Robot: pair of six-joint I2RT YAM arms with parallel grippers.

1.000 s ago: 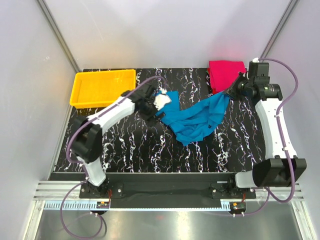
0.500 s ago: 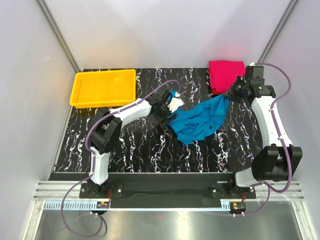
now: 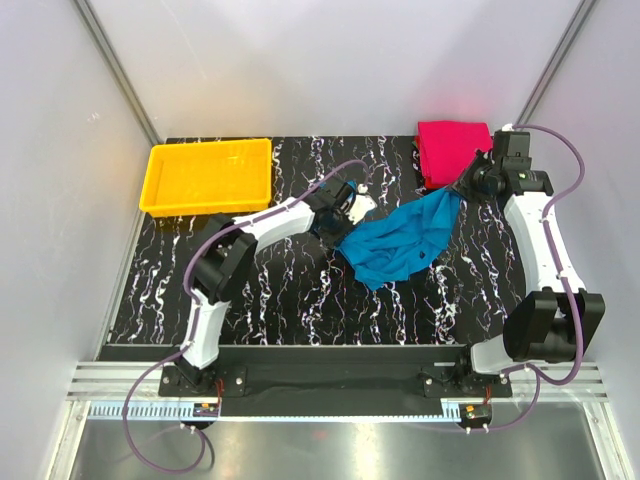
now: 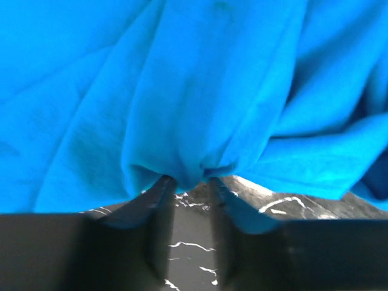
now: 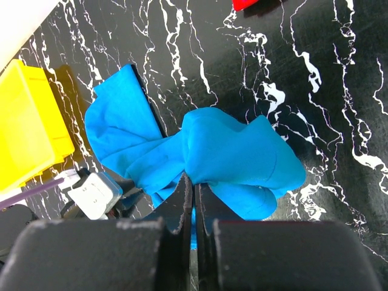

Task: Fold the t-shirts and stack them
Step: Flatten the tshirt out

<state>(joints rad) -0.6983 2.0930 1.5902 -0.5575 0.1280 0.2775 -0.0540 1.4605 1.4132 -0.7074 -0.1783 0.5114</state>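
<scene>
The teal-blue t-shirt (image 3: 396, 250) is bunched up in a narrow heap from one gripper to the other. Next, I pull it out wide toward the table's front edge (image 3: 290, 335) before I fold it.
A teal-blue t-shirt (image 3: 393, 240) lies crumpled in the middle of the black marbled table, stretched between both arms. My left gripper (image 3: 339, 231) is at its left edge. In the left wrist view a gathered fold of the teal shirt (image 4: 200, 91) is pinched between the tips of the left gripper (image 4: 189, 180). My right gripper (image 3: 461, 188) is shut on the shirt's upper right corner and holds it off the table; its jaws (image 5: 194, 182) meet on the teal cloth (image 5: 236, 151). A folded magenta t-shirt (image 3: 450, 150) lies at the back right.
A yellow plastic tray (image 3: 208, 177) stands at the back left, also seen in the right wrist view as the yellow tray (image 5: 27, 130). The table (image 3: 300, 300) ends at grey walls on the left, back and right.
My left gripper has travelled right to the shirt's left edge and its jaws have closed on the cloth. The shirt has stayed bunched up. The right gripper has shifted slightly and kept its hold.
</scene>
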